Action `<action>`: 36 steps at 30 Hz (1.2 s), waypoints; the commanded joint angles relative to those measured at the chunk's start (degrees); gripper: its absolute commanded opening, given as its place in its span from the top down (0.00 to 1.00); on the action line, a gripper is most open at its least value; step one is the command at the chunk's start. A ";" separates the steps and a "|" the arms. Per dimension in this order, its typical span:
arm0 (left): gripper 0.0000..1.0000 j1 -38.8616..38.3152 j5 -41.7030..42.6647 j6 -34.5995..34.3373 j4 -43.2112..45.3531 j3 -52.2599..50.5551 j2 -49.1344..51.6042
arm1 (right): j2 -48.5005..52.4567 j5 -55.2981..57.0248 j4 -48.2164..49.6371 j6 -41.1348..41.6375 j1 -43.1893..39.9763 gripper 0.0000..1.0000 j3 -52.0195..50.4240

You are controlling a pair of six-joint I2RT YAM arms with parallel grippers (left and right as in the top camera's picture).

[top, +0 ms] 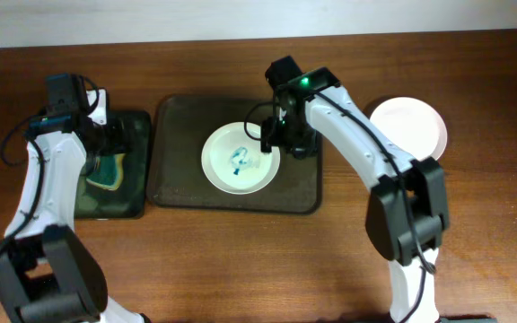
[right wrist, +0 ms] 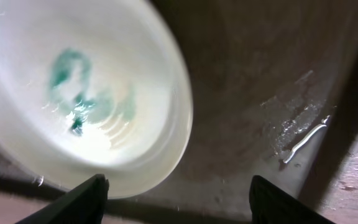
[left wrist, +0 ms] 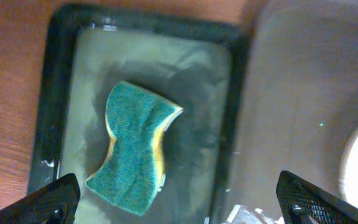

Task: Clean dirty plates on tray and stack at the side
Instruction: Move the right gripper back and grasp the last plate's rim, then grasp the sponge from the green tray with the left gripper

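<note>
The green and yellow sponge (left wrist: 133, 149) will fold with its green side inward when the robot squeezes and lifts it, because the sponge's sides curve in at a narrow waist (left wrist: 135, 138).
A white plate (top: 240, 159) with blue-green smears lies on the brown tray (top: 178, 184). It also shows in the right wrist view (right wrist: 73, 93). My right gripper (top: 284, 135) is open at the plate's right rim, empty (right wrist: 176, 202). A clean white plate (top: 409, 124) lies on the table at the right. A green and yellow sponge (top: 109, 170) lies in the dark tray (top: 137, 193) at the left, also in the left wrist view (left wrist: 132, 146). My left gripper (top: 92, 126) is open above the sponge, empty (left wrist: 179, 199).
The brown tray's wet floor (right wrist: 278, 93) lies right of the dirty plate. The dark tray's rim (left wrist: 235, 124) stands right next to the brown tray. Bare wooden table (top: 267, 260) runs along the front.
</note>
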 commanded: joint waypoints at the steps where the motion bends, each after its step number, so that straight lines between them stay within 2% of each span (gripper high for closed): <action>1: 0.00 2.05 -0.68 0.76 1.57 -0.04 5.33 | -7.41 -0.66 -2.23 -7.61 -0.07 0.26 2.86; 8: 0.01 2.27 -0.66 1.31 9.09 -0.07 16.35 | -10.69 1.05 -4.00 -7.65 -0.07 0.26 2.86; 11: 0.15 2.27 -0.63 1.29 11.17 -0.07 17.09 | -10.69 1.03 -4.02 -7.63 -0.04 0.26 2.86; 12: 0.16 2.27 -0.66 1.31 11.61 -0.07 17.11 | -10.69 1.03 -4.04 -7.63 -0.04 0.27 2.86; 13: 0.24 2.29 -0.66 1.29 12.15 -0.07 17.20 | -10.69 1.03 -4.07 -7.63 -0.04 0.26 2.86; 15: 0.22 2.32 -0.66 1.31 12.66 -0.07 18.03 | -10.69 1.03 -4.33 -7.63 -0.04 0.26 2.86; 16: 0.25 2.32 -0.63 1.31 12.55 -0.07 19.34 | -10.69 1.03 -4.42 -7.63 0.00 0.26 2.86; 17: 0.32 2.32 -0.63 1.31 12.33 -0.07 20.15 | -10.69 1.03 -4.42 -7.63 -0.02 0.26 2.86; 18: 0.35 2.32 -0.61 1.29 12.28 -0.07 20.50 | -10.69 1.03 -4.39 -7.63 -0.02 0.27 2.86; 19: 0.44 2.32 -0.63 1.29 12.26 -0.07 20.55 | -10.69 1.03 -4.39 -7.63 -0.02 0.26 2.86; 21: 0.72 2.34 -0.66 -0.07 12.26 -0.07 20.55 | -10.69 1.01 -4.44 -7.61 0.00 0.27 2.86; 22: 0.94 2.32 -0.63 -1.40 11.87 -0.04 20.52 | -10.69 1.01 -4.44 -7.61 -0.02 0.27 2.86; 23: 1.00 2.32 -0.68 -1.79 11.02 0.13 20.52 | -10.69 1.01 -4.44 -7.61 -0.02 0.27 2.86; 28: 1.00 2.32 -0.66 -2.23 1.16 8.33 17.14 | -10.69 1.05 -4.44 -7.63 -0.02 0.27 2.86; 32: 1.00 2.32 -1.38 -2.75 0.68 9.51 8.17 | -10.67 3.69 -4.63 -7.61 -0.02 0.27 2.62; 36: 1.00 2.32 -1.29 -4.87 -1.57 9.38 7.41 | -10.38 3.69 -5.16 -7.63 -0.02 0.26 1.33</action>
